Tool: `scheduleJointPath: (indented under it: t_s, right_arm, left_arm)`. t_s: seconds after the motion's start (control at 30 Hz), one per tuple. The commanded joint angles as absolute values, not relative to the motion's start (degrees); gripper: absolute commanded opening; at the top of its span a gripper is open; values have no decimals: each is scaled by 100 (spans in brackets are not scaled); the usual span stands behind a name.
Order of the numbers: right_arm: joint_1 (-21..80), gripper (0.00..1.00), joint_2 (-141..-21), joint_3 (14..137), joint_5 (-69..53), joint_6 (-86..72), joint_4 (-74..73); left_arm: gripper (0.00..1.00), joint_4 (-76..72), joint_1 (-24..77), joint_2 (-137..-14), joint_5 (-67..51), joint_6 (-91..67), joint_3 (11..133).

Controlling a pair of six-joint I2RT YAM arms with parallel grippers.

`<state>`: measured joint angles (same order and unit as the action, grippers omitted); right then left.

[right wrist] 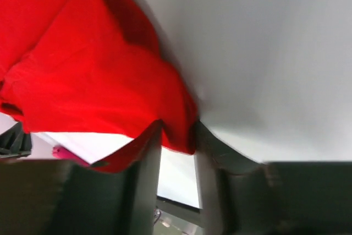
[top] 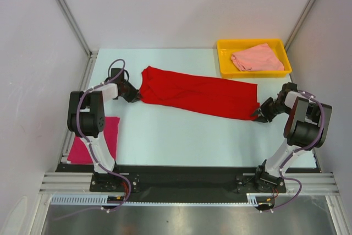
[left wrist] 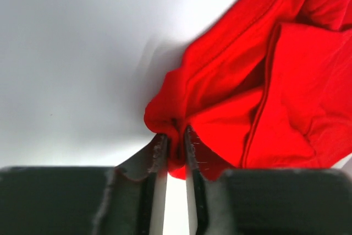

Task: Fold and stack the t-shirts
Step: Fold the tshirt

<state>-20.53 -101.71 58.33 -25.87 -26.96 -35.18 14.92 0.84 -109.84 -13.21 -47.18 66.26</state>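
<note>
The red t-shirt lies crosswise with its hem end (top: 250, 103) far from my left gripper. I should bring the hem round to the table's near edge (top: 192, 157) for both grippers.
The bright red t-shirt (top: 198, 94) lies stretched in a long band across the middle of the table. My left gripper (top: 133, 96) is at its left end, and in the left wrist view the gripper (left wrist: 176, 138) is shut on a bunched fold of the red cloth (left wrist: 286, 81). At the shirt's right end, my right gripper (top: 258, 115) holds the cloth. The right wrist view shows the gripper (right wrist: 177, 135) closed on a hem corner of the red cloth (right wrist: 82, 81). The magenta t-shirt (top: 96, 138) lies folded at the near left, beside the left arm. The salmon t-shirt (top: 256, 58) rests crumpled in the tray.
A yellow plastic tray (top: 224, 59) stands at the back right corner, just beyond the red shirt's right end. White walls enclose the table on the left, back and right. Both arm bases are bolted on the black rail (top: 187, 174) at the near edge.
</note>
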Motion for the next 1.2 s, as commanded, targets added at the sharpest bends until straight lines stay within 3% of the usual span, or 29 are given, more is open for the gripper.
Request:
scheduleJointPath:
  t_s: [0.0, 0.03, 0.07, 0.13, 0.33, 0.57, 0.73, 0.9, 0.97, 1.03, 1.07, 1.1, 1.13, 1.17]
  right_arm:
    - [-1978, 32, -10362, 5775, -2277, -2663, -3252]
    - [-1943, 26, -10423, 5766, -2259, -2654, -3261]
    - [-1916, 12, -10459, 5757, -2250, -2593, -3278]
    - [-1811, 0, -10503, 5722, -2154, -2549, -3383]
    - [-1223, 0, -9968, 5258, -2126, -2627, -3813]
    - [147, 0, -8834, 4371, -2495, -3444, -3842]
    - [2343, 0, -8473, 4061, -2926, -4384, -2990]
    - [3953, 0, -8955, 4454, -3086, -4983, -2215]
    - [4481, 5, -9297, 4684, -3085, -5010, -2084]
    - [4832, 18, -9526, 5156, -2998, -4835, -2257]
    - [4912, 23, -9580, 5264, -2971, -4764, -2328]
    - [4965, 30, -9537, 5343, -2997, -4711, -2399]
    - [5018, 45, -9449, 5413, -2988, -4685, -2504]
    - [5027, 51, -9161, 5405, -2953, -4658, -2635]
  left_arm:
    - [15, 1249, 26, -11180, -1274, -4658, 6759]
    - [11, 1196, 26, -11214, -1309, -4650, 6750]
    - [5, 1108, 26, -11215, -1292, -4649, 6750]
    - [0, 985, -130, -11250, -1274, -4649, 6750]
    - [0, 721, -272, -11697, -1274, -4413, 7433]
    - [0, 239, -439, -12734, -1485, -4254, 8682]
    - [1, 1017, -519, -14050, -1950, -4315, 10944]
    - [8, 553, -580, -14685, -2346, -4913, 11591]
    - [15, 1121, -571, -15079, -2303, -4773, 12434]
    - [23, 1222, -589, -15082, -2364, -4667, 12638]
    - [40, 1248, -589, -14978, -2364, -4641, 12517]
    - [45, 1205, -580, -14594, -2373, -4467, 12316]
    - [50, 1239, -537, -14338, -2286, -4334, 11844]
    - [59, 1387, -519, -14074, -2059, -4020, 11578]
